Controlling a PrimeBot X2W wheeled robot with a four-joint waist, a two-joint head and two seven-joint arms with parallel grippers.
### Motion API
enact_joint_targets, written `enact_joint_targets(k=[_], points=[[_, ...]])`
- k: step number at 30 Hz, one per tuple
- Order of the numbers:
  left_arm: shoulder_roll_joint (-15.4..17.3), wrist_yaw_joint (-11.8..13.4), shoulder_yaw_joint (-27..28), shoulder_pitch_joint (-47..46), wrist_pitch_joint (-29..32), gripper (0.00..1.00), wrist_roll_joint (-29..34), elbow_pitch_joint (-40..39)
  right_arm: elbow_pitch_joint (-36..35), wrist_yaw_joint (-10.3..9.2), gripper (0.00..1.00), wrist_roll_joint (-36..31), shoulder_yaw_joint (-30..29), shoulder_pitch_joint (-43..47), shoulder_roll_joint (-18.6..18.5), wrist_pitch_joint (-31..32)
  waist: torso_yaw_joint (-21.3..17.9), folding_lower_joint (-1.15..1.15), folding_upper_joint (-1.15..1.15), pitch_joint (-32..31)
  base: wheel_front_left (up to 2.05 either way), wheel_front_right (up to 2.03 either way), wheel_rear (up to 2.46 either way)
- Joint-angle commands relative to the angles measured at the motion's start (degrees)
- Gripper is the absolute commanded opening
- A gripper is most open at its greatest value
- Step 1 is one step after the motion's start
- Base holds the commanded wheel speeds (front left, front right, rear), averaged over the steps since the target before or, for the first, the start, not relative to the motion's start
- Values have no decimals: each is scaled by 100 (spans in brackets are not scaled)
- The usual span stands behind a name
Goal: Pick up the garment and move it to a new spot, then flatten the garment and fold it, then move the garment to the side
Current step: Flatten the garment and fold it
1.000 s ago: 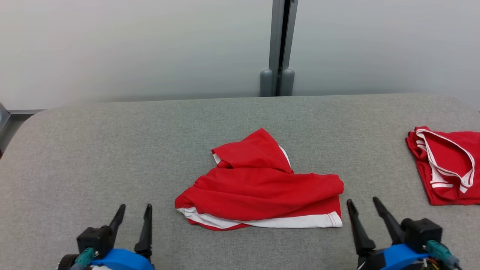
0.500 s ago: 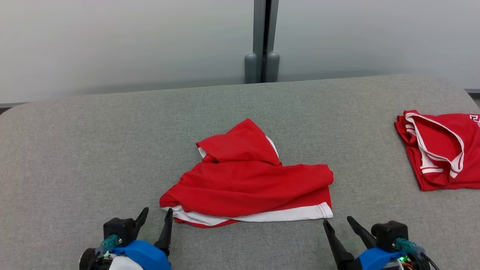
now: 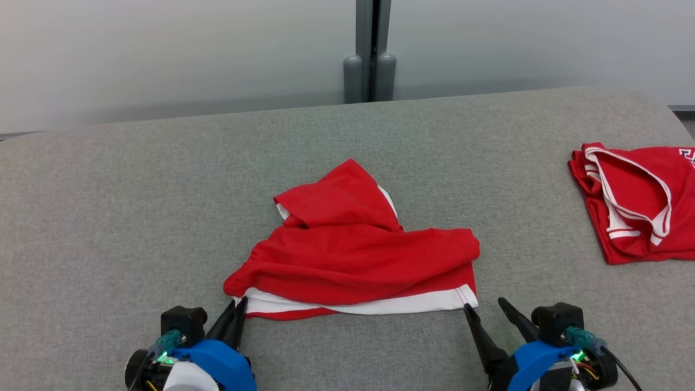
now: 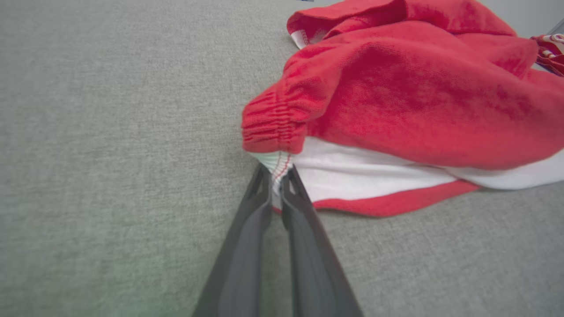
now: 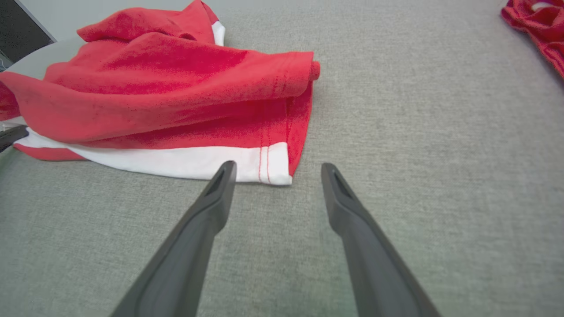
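I see red cloth bunched in loose folds (image 3: 326, 225) behind the white side stripe, so I expect the garment (image 3: 365, 251) to droop between my grippers when I raise its corners.
The garment (image 3: 353, 255) is a rumpled red piece with a white hem band, lying in the middle of the grey table (image 3: 136, 206). My left gripper (image 3: 238, 310) is at its near left corner, shut on the white hem; the left wrist view shows the garment (image 4: 396, 97) with its corner pinched in my left gripper (image 4: 276, 178). My right gripper (image 3: 483, 307) stands open just before the near right corner. In the right wrist view the garment (image 5: 176, 92) has its white corner lying just ahead of my right gripper (image 5: 275, 169), between the spread fingertips and apart from them.
A second red garment with white trim (image 3: 635, 201) lies at the table's right edge, also seen as a red garment (image 5: 537, 26) in the right wrist view. A grey post (image 3: 370, 54) stands against the pale wall behind the table.
My left gripper moved up to the garment's near left corner and shut on the white hem. The right gripper came closer to the right corner, still open. The camera tilted down.
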Motion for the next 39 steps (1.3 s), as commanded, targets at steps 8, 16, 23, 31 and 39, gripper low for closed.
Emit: enact_joint_targets(k=[8,16,23,31,39], points=[[85,-11,-340,-230,-69,0,-254,-20,366,0,100,-72,5,-400,-9,-27,74,0,0,149,0,0,0],[103,-12,-553,-373,-108,0,-345,-71,950,0,100,-270,72,-771,-9,137,150,0,0,298,0,0,0],[119,-12,-713,-451,-119,0,-455,-165,1015,0,0,-212,226,-742,-1,236,180,0,0,336,0,0,0],[311,-12,-446,-184,-129,0,-402,-1115,-108,0,0,83,-272,-500,-11,111,107,0,0,123,0,0,0],[554,-12,-243,381,47,0,-976,-2770,-1814,0,0,503,-619,-111,-13,711,10,0,0,-83,0,0,0]])
